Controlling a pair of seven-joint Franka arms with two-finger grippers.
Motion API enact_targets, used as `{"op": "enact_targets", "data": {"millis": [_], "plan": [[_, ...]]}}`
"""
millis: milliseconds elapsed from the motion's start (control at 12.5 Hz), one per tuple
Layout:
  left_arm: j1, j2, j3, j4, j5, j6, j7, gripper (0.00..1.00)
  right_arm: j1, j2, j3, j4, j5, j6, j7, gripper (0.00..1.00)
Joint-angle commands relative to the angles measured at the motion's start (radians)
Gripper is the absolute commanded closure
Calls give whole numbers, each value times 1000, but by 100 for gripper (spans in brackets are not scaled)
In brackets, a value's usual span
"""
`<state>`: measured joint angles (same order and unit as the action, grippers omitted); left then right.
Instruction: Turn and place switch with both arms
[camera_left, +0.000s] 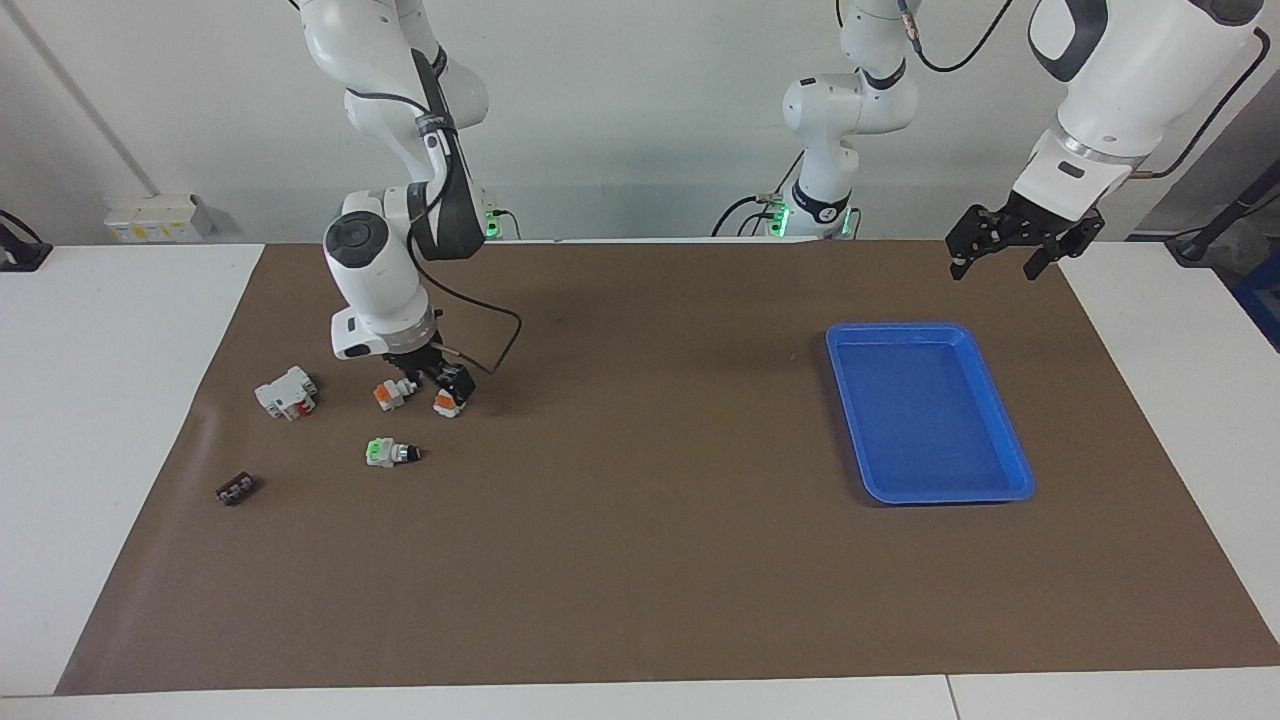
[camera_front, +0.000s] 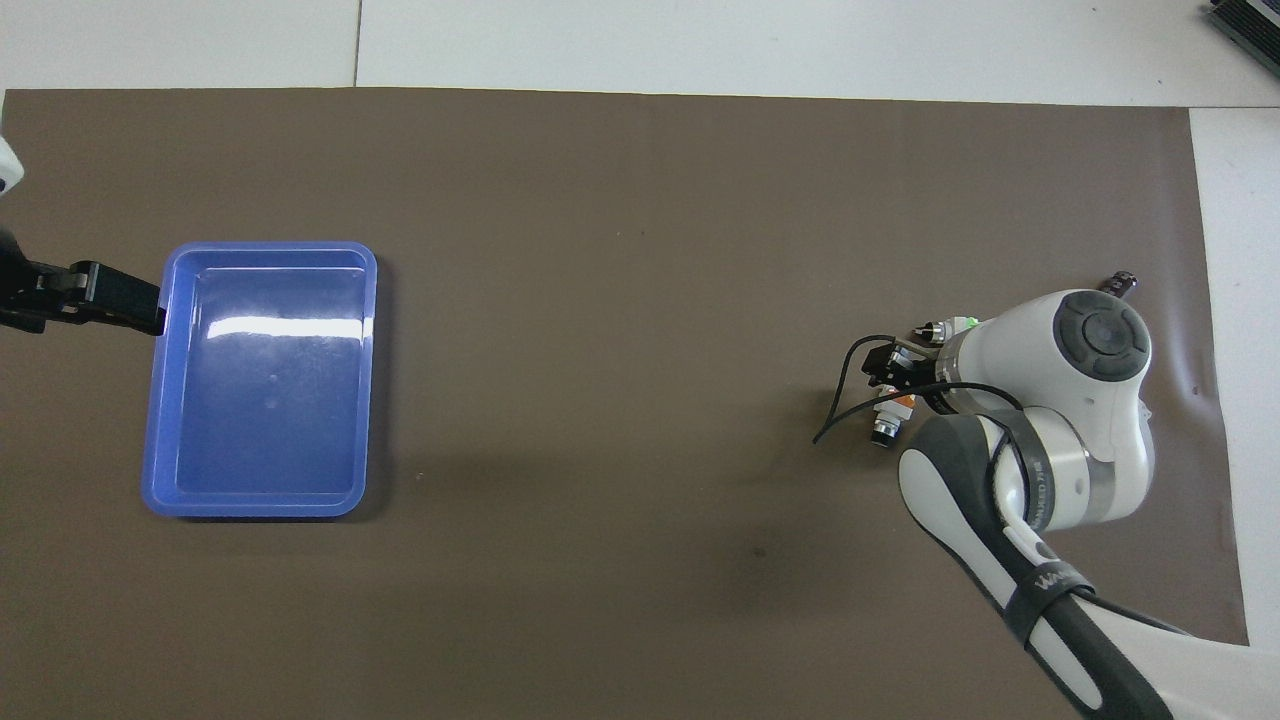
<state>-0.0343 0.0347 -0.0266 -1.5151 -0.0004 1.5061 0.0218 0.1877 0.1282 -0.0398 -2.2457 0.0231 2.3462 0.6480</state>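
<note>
I expect the black knob (camera_front: 883, 438) to turn when I twist it, while the white-grey switch's body stays still, because a silver collar (camera_front: 889, 422) joins them.
Three small white-grey switches lie on the brown mat at the right arm's end. Two show orange faces (camera_left: 390, 396) (camera_left: 448, 403), and one, farther from the robots, shows a green face and a black knob (camera_left: 390, 453). My right gripper (camera_left: 432, 386) is low over the two orange-faced switches, fingers apart, one fingertip right above the second of them. In the overhead view the gripper (camera_front: 888, 368) shows beside an orange-faced switch (camera_front: 888, 418) and the green-faced one (camera_front: 945, 326). My left gripper (camera_left: 1008, 252) waits open and empty in the air by the tray's edge (camera_front: 100, 296).
A blue tray (camera_left: 1000, 420) (camera_front: 160, 400) lies empty at the left arm's end of the mat. A boxy white part with red (camera_left: 287, 392) and a small dark-brown strip (camera_left: 236, 488) lie beside the switches. A black cable (camera_left: 500, 345) loops from the right wrist.
</note>
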Motion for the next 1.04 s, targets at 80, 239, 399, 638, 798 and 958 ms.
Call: {"op": "enact_targets", "data": {"millis": [80, 239, 399, 638, 798, 958], "plan": [[2, -29, 2, -33, -1, 3, 3, 0, 18, 36, -3, -20, 20, 67, 10, 11], [4, -29, 4, -33, -1, 5, 3, 0, 13, 50, -3, -18, 20, 82, 1, 82], [13, -29, 4, -33, -1, 11, 3, 0, 16, 68, -3, -6, 20, 99, 18, 100], [14, -29, 4, -39, -1, 34, 1, 0, 22, 102, -2, 177, 131, -106, 261, 100], [14, -29, 5, -39, -1, 51, 1, 0, 61, 105, -2, 305, 223, -237, 400, 100], [16, -29, 4, -39, -1, 52, 1, 0, 68, 82, 30, 360, 338, -261, 500, 100]]}}
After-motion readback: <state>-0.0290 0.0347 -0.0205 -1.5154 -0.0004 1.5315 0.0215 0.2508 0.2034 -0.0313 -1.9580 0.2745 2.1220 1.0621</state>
